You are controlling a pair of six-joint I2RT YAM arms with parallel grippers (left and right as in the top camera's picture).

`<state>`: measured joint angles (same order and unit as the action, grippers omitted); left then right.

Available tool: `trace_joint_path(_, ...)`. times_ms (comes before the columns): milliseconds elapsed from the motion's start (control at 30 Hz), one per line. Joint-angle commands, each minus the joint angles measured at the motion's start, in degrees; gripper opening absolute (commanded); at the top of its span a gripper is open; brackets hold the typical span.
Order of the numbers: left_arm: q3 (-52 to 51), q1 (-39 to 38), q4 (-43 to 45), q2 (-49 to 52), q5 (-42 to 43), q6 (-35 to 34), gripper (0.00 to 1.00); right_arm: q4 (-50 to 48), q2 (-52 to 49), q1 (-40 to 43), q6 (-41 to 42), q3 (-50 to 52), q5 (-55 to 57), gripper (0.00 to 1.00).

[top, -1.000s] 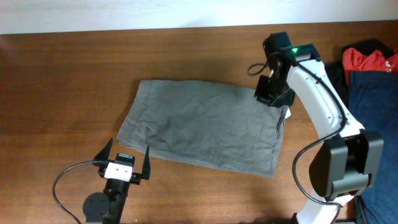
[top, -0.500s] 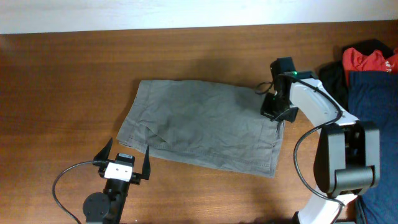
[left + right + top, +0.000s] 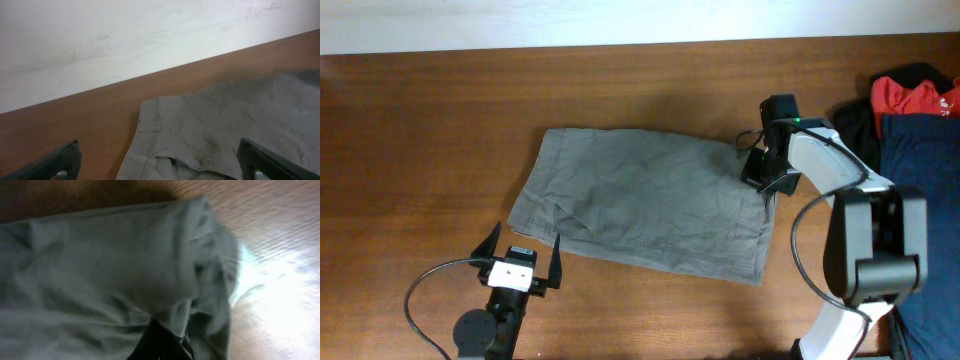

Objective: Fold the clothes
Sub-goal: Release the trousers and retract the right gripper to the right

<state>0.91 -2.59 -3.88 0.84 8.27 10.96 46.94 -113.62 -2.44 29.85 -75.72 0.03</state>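
Observation:
The clothes' near edge [image 3: 655, 266] slants away from the white wall. My right gripper should therefore carry on pulling the clothes' pinched corner [image 3: 741, 154] toward that wall until the edge and the wall run parallel, then let go.
The grey-olive clothes [image 3: 640, 200] lie flat on the wooden table [image 3: 430, 130], spread from the centre towards the right. My right gripper [image 3: 763, 178] is low over their upper right corner. In the right wrist view its dark fingers [image 3: 170, 336] are closed with a bunched fold of the clothes [image 3: 125, 255] pinched between them. My left gripper [image 3: 524, 244] is open and empty just in front of the near left edge of the clothes. In the left wrist view its fingertips [image 3: 157, 152] frame a seam and a pocket opening of the clothes [image 3: 215, 125].
A red garment [image 3: 912, 95] and a navy blue garment [image 3: 920, 170] are piled at the table's right edge, close behind the right arm. A white wall [image 3: 125, 35] runs along the far side of the table.
My right gripper moved down to the top right corner of the clothes and is still there. The left arm has not moved.

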Motion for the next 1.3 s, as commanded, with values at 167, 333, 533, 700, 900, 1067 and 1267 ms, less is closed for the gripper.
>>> trace_joint_path(167, -0.39, 0.24, -0.07, -0.44, -0.44, 0.72, 1.0, -5.68, -4.5, 0.17, 0.15, 0.52, -0.98, 0.04)
trace_joint_path(333, -0.39, 0.24, -0.04, -0.44, -0.44, 0.72, 0.99, -13.66, -5.29, 0.17, -0.94, 0.52, -1.05, 0.04)
trace_joint_path(533, -0.39, 0.24, -0.04, -0.44, -0.44, 0.72, 0.99, -20.22, -6.14, 0.17, -0.92, 0.52, -1.09, 0.04)
trace_joint_path(700, -0.39, 0.24, -0.07, -0.44, -0.44, 0.72, 0.99, -23.93, -6.78, 0.22, -0.94, 0.52, -1.01, 0.04)
trace_joint_path(900, -0.39, 0.24, -0.04, -0.44, -0.44, 0.72, 0.99, -25.24, -6.8, 0.22, -1.11, 0.5, -0.87, 0.04)
trace_joint_path(1067, -0.39, 0.24, -0.07, -0.44, -0.44, 0.72, 1.0, -23.21, -6.25, 0.22, -1.09, 0.48, -0.87, 0.04)
trace_joint_path(1267, -0.39, 0.24, -0.04, -0.44, -0.44, 0.72, 0.99, -19.85, -1.25, 0.22, -1.09, -0.42, -0.85, 0.13)
